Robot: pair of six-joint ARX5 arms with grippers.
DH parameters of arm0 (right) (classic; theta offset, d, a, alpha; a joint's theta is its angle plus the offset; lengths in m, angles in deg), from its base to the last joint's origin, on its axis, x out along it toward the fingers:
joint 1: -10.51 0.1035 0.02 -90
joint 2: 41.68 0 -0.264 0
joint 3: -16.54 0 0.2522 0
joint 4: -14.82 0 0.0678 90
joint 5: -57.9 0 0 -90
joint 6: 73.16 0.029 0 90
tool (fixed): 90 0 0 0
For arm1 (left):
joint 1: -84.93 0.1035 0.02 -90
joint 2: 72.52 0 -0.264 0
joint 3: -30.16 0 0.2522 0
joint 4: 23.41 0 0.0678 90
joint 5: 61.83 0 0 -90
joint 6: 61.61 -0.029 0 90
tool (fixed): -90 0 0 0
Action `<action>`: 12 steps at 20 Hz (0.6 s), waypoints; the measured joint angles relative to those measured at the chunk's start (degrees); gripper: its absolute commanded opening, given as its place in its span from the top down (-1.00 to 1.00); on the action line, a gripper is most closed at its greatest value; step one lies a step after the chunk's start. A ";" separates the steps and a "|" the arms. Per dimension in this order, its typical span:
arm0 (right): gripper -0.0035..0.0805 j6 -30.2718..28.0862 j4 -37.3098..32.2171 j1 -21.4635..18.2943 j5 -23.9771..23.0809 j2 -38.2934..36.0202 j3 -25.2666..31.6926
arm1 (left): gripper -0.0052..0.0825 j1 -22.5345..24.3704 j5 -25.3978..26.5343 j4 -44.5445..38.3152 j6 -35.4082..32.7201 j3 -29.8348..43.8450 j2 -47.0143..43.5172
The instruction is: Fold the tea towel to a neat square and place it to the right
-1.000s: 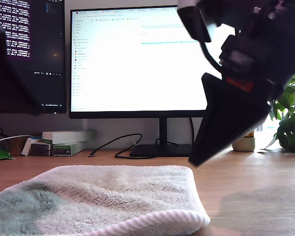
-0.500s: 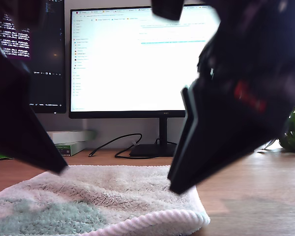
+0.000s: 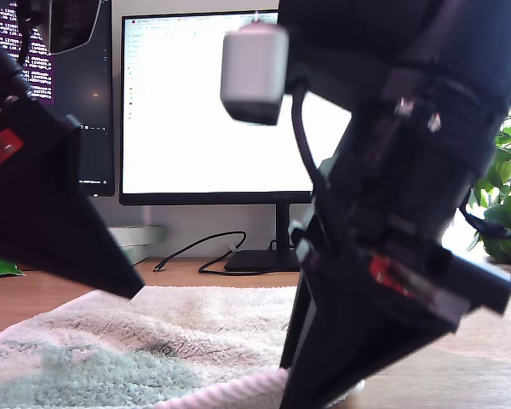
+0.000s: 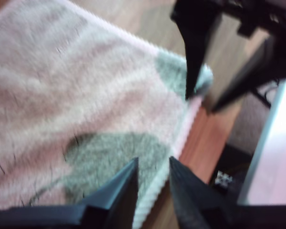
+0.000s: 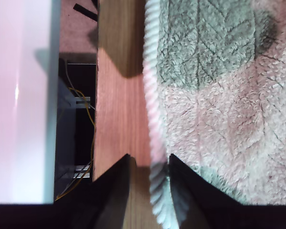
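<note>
Soft ripples (image 4: pixel 107 88) run across the fluffy pile, so I expect the tea towel to hang down from the raised hem (image 4: pixel 155 191) and bend over in a round curve when I fold it.
The tea towel (image 3: pixel 196 341) lies flat on the wooden desk (image 3: pixel 494 375), pale, fluffy and leaf-embossed, with its ribbed hem (image 3: pixel 230 394) nearest the exterior camera. My second gripper (image 3: pixel 294 396) fills the exterior view's right, its tip down at that hem near the towel's corner. In its own view it (image 5: pixel 150 160) is open, with the hem (image 5: pixel 152 95) running between the fingers. My first gripper (image 3: pixel 132 290) hangs over the towel at the exterior view's left. It (image 4: pixel 152 164) is open just above the towel (image 4: pixel 62 95) by the hem, looking across at my second gripper (image 4: pixel 202 100).
Behind the towel stand a bright monitor (image 3: pixel 204 102) on a stand and a dark terminal screen (image 3: pixel 94 102). A black cable (image 3: pixel 204 247) and boxes (image 3: pixel 128 243) lie at the back. A plant (image 3: pixel 502 196) stands at the exterior view's right. The desk edge (image 5: pixel 97 95) runs close beside the hem.
Both arms have come down and closer to the exterior camera. The second gripper dropped from mid-air to the near hem; the first gripper entered from the exterior view's left over the towel.
</note>
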 measured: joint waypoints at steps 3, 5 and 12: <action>0.95 -0.02 -1.68 0.00 -0.52 0.00 0.00 | 0.23 0.00 0.00 0.66 -0.11 0.00 0.00; 0.95 -0.07 -2.21 0.00 -1.55 0.00 0.00 | 0.01 0.00 0.00 1.29 -0.11 0.00 0.00; 0.95 1.38 -0.79 -0.24 -2.45 -0.07 -1.40 | -0.08 0.00 0.02 3.65 -2.86 0.00 0.00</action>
